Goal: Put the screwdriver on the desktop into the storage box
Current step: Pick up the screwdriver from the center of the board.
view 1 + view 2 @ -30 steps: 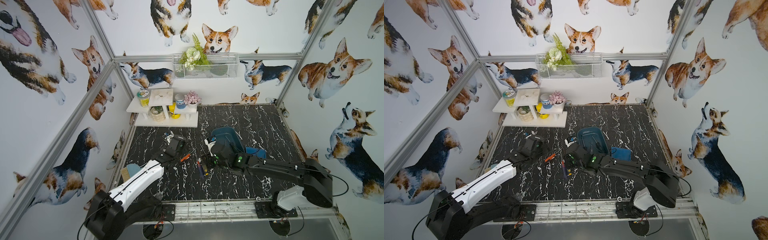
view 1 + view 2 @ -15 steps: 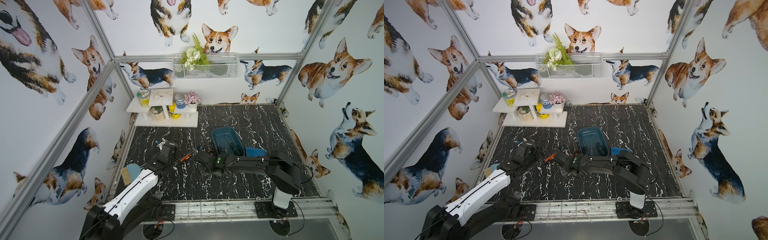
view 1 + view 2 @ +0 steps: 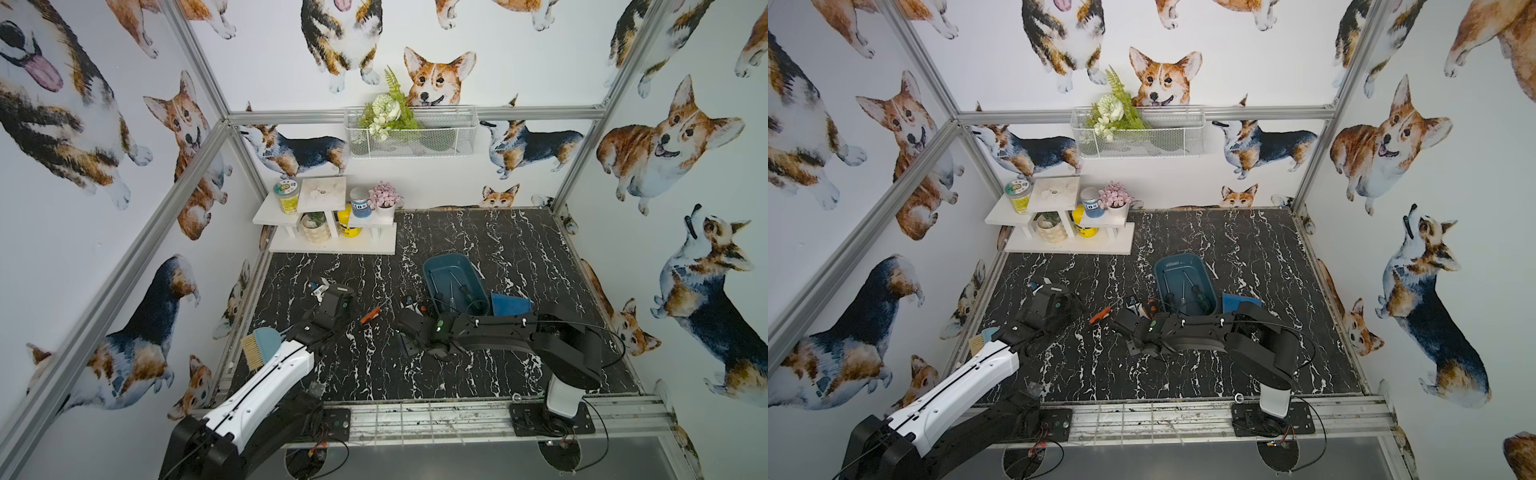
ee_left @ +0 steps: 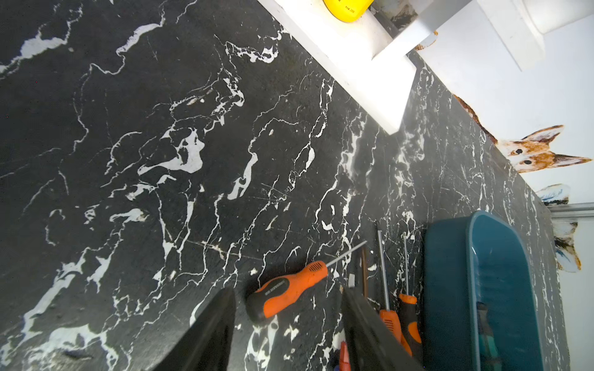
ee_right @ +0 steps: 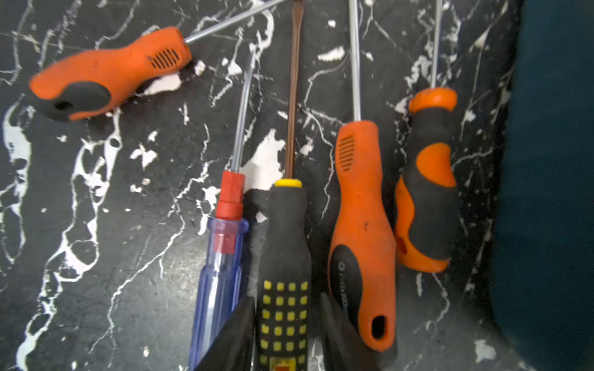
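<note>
The robot's right gripper is around the black-and-yellow screwdriver (image 5: 285,247) and blocks the left gripper's way to the storage box (image 3: 453,281), so the right gripper should deliver that screwdriver first.
Several screwdrivers lie on the black desktop (image 3: 498,365) left of the teal storage box (image 3: 429,275), which holds several more. My right gripper (image 5: 287,295) is down over the row, open, its fingers close on either side of the black-and-yellow screwdriver (image 5: 283,244), with a thin gap on one side. Beside that one lie a clear blue one (image 5: 221,273) and two orange ones (image 5: 360,208). Apart lies an orange-and-black screwdriver (image 3: 370,314). My left gripper (image 4: 288,291) hangs open just short of its butt end (image 4: 260,308), holding nothing.
A blue dustpan (image 3: 509,303) touches the box's near right corner. A small brush (image 3: 259,347) lies at the desktop's left edge. A white tiered shelf (image 3: 332,245) with jars fills the back left. A wire basket (image 3: 409,135) hangs on the back wall.
My right gripper has come away from the box's side, leftward and down onto the row of screwdrivers. My left arm has drawn back a little to the left.
</note>
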Robot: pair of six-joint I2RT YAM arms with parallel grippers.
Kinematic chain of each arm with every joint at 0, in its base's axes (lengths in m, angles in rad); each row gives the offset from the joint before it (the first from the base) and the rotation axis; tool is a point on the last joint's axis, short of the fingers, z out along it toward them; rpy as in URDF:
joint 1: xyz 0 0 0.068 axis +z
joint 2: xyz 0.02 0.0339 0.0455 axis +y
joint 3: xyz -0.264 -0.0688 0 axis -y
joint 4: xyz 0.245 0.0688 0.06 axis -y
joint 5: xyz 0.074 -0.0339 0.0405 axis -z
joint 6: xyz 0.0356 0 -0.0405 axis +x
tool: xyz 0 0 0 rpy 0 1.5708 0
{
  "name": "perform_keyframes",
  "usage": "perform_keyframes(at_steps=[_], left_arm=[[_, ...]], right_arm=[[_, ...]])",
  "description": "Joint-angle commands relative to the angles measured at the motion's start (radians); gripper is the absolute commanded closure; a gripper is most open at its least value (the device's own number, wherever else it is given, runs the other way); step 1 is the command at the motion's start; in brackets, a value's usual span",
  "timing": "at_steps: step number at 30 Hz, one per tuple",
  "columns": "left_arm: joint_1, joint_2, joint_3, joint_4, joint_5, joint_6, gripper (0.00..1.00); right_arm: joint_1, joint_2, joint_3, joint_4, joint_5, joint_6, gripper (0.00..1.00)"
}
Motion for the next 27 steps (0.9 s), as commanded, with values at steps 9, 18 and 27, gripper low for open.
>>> perform_keyframes(at_steps=[9, 18, 27], left_arm=[[0.001, 0.003, 0.01, -0.016, -0.008, 0.003, 0.41], [0.002, -0.022, 0.017, -0.052, -0.033, 0.003, 0.41], [0.01, -0.028, 0.026, -0.056, -0.025, 0.016, 0.41]], right_arm=[[0.0, 0.039, 0.003, 0.048, 0.007, 0.031, 0.63], [0.0, 0.047, 0.016, 0.048, 0.011, 0.027, 0.7], [0.0, -0.107, -0.02, 0.053, 0.074, 0.029, 0.83]])
